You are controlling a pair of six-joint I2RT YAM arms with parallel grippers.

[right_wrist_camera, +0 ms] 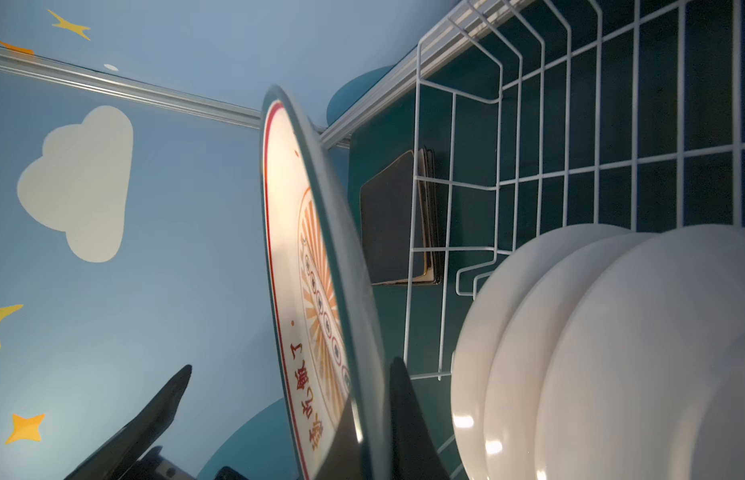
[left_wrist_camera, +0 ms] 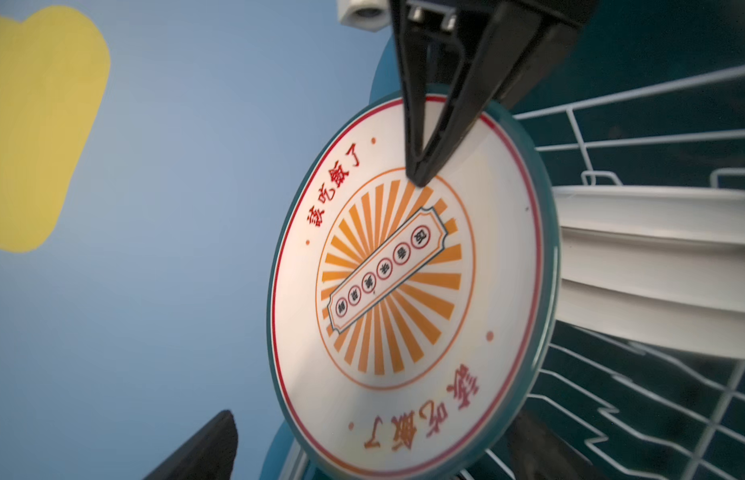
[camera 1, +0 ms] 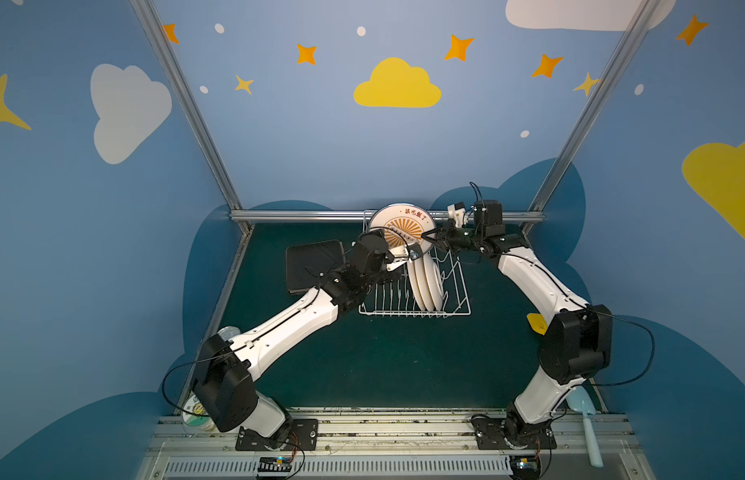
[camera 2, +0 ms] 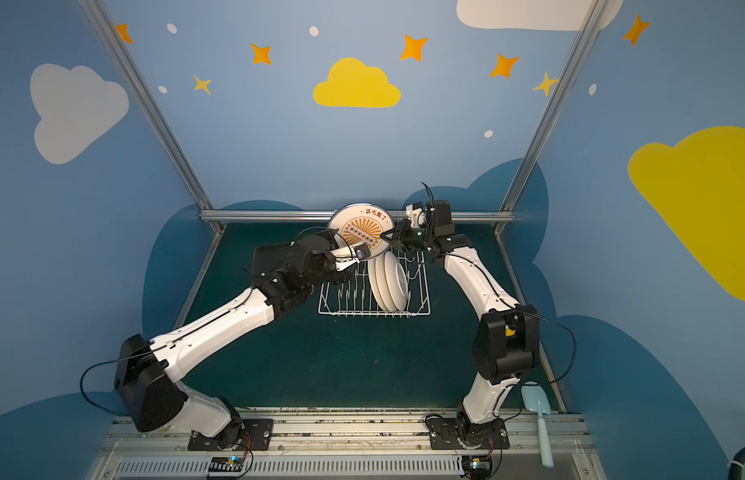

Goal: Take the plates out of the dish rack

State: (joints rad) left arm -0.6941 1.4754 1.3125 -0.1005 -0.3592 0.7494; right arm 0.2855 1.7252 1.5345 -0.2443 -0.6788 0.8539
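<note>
The robot's left gripper straddles the plate's near edge (camera 2: 376,255), close above the standing plates, so it should back away and grip the rim (camera 2: 331,224) opposite the right gripper.
A round cream plate (camera 1: 398,230) (camera 2: 358,230) with an orange sunburst hangs tilted face-up over the far end of the white wire dish rack (camera 1: 412,314) (camera 2: 375,314). My right gripper (camera 1: 427,237) (right_wrist_camera: 373,386) is shut on its right rim. At the plate's near edge, my left gripper (camera 1: 408,257) (left_wrist_camera: 375,419) stands wide open, one finger on each side of the rim and neither touching. Three cream-white round plates (camera 1: 425,282) (right_wrist_camera: 612,353) stand on edge in the rack. Black-backed square plates (camera 1: 312,266) (right_wrist_camera: 389,220) lie stacked on the mat left of the rack.
The aluminium frame bar (camera 1: 304,215) runs close behind the rack. A clear tub (camera 1: 196,411) sits at the front left under my left arm. A yellow spatula (camera 1: 536,323) peeks from behind my right elbow. A pale blue spatula (camera 1: 587,424) lies at the front right.
</note>
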